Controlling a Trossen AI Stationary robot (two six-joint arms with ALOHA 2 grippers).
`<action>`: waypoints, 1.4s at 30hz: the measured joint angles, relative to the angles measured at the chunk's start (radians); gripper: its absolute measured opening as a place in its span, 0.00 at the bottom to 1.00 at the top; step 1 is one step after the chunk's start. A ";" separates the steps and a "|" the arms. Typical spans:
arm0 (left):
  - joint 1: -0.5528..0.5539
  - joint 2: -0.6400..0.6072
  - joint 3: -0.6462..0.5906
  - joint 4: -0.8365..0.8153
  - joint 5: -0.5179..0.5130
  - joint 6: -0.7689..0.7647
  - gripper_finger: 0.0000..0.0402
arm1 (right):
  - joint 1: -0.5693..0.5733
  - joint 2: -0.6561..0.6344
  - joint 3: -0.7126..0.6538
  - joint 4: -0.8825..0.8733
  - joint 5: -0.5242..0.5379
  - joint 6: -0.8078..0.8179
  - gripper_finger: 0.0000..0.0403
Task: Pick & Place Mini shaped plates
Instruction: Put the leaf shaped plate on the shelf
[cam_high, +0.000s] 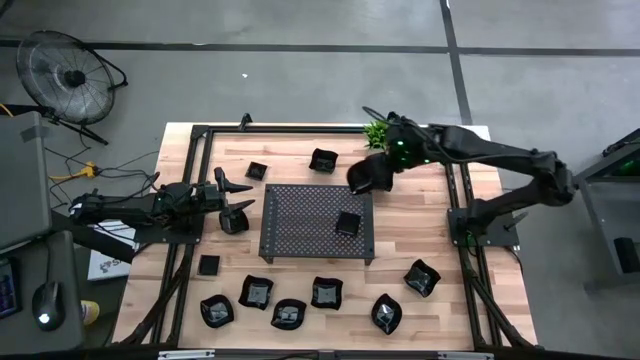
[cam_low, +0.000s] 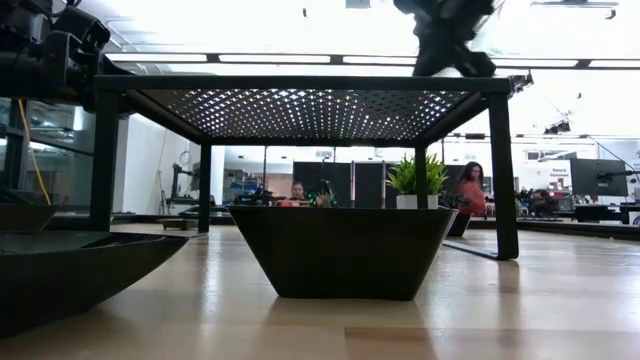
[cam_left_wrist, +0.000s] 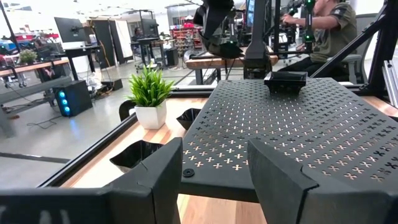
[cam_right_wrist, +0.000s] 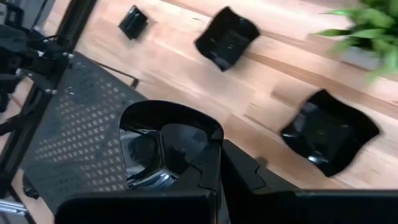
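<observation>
I can see the mini plate hollow up (cam_right_wrist: 169, 144) and the tray open beside the square plate. My right gripper keeps going to that open space (cam_high: 312, 211) and lets go there.
My right gripper (cam_high: 372, 172) is shut on a glossy black mini plate (cam_right_wrist: 163, 144) and hangs over the far right corner of the perforated tray (cam_high: 300, 205). One square plate (cam_high: 347, 223) sits on the tray. More mini plates lie on the wood: two by the far edge (cam_high: 323, 160) (cam_high: 257, 170), another near the plant (cam_right_wrist: 329, 132), and several in a row near the front (cam_high: 288, 314). My left gripper (cam_high: 236, 206) stands open and level at the tray's left side, with nothing between its fingers. My right gripper holds the plate by its rim (cam_right_wrist: 210, 134) on the side nearest the wrist. The fingers (cam_right_wrist: 214, 165) slant down from the table's far right. The plate is lifted clear above the tray's edge, its hollow facing the wrist camera.
A small green plant in a white pot (cam_high: 378, 132) stands at the far edge right beside the right gripper. The black frame rails (cam_high: 190, 190) run along the table's left and right sides. In the low view a deep plate (cam_low: 345, 250) stands in front of the tray's legs.
</observation>
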 joint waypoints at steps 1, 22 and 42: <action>0.000 0.000 0.000 0.000 0.000 0.000 0.44 | 0.006 0.019 0.013 0.007 -0.001 0.010 0.00; 0.000 0.000 0.000 0.000 0.000 0.000 0.44 | 0.131 0.328 0.175 0.174 -0.057 0.189 0.00; 0.000 0.000 0.000 0.001 0.000 0.000 0.44 | 0.222 0.375 0.163 0.188 -0.005 0.404 0.00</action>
